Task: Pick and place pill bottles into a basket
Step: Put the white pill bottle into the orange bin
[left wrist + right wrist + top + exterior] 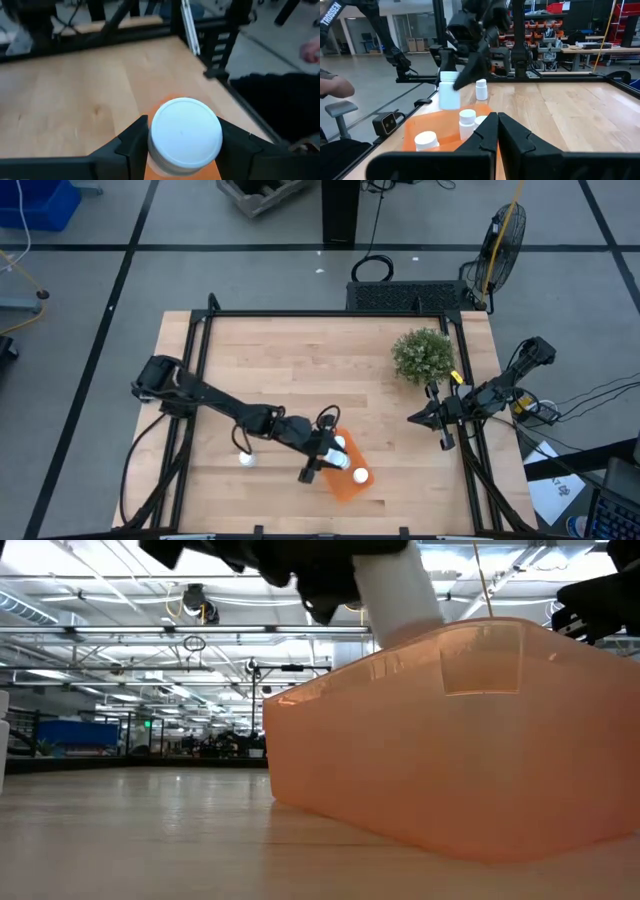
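My left gripper has the held white bottle almost upright over the orange basket, so it should keep lowering the bottle and let go beside the standing bottles.
The orange basket stands near the table's front edge; it also shows in the low view. My left gripper is over it, shut on a white pill bottle, which also shows in the right wrist view. Three white bottles stand in the basket. One more bottle stands on the table left of the basket. My right gripper is shut and empty at the right side, near the green plant. My left gripper pinches the bottle between its two fingers, one on each side of the body just under the white cap. The fingers come slanting down from the table's left. The bottle hangs tilted over the basket.
A green bushy plant stands at the table's far right. A black frame rail runs around the table. Bare wood lies between the basket and the plant. A person's hand shows beyond the table's edge.
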{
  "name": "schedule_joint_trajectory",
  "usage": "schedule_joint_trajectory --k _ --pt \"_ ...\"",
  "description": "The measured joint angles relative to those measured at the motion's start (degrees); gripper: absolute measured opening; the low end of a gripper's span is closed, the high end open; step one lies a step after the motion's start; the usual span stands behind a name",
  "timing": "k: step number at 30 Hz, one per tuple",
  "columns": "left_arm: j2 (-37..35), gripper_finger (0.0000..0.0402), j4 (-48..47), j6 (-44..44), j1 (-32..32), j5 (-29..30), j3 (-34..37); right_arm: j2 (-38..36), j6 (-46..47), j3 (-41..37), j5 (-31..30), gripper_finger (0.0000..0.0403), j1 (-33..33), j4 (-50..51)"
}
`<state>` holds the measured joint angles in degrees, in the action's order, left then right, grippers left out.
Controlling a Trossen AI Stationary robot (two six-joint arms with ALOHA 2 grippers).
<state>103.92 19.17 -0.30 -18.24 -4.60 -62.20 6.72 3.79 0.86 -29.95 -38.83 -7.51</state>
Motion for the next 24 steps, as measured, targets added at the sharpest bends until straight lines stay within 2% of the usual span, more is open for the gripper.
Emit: schedule_joint_trajectory --k 10,16,19,24 --pt "6.1 0.0190 -0.2 0.7 0.2 -0.3 -2.7 0.0 0.0 0.0 0.0 0.0004 0.0 0.4" --pt "12.9 0.0180 -9.9 2.5 -0.4 1.6 -11.2 0.0 0.0 0.0 0.0 0.0004 0.0 0.5" --pt "15.5 0.0192 -14.7 2.3 -0.3 4.3 -14.7 0.0 0.0 0.0 0.0 0.0004 0.0 0.4" --pt "16.8 0.0194 -15.0 2.6 0.0 4.6 -16.8 0.0 0.0 0.0 0.0 0.0004 0.0 0.4"
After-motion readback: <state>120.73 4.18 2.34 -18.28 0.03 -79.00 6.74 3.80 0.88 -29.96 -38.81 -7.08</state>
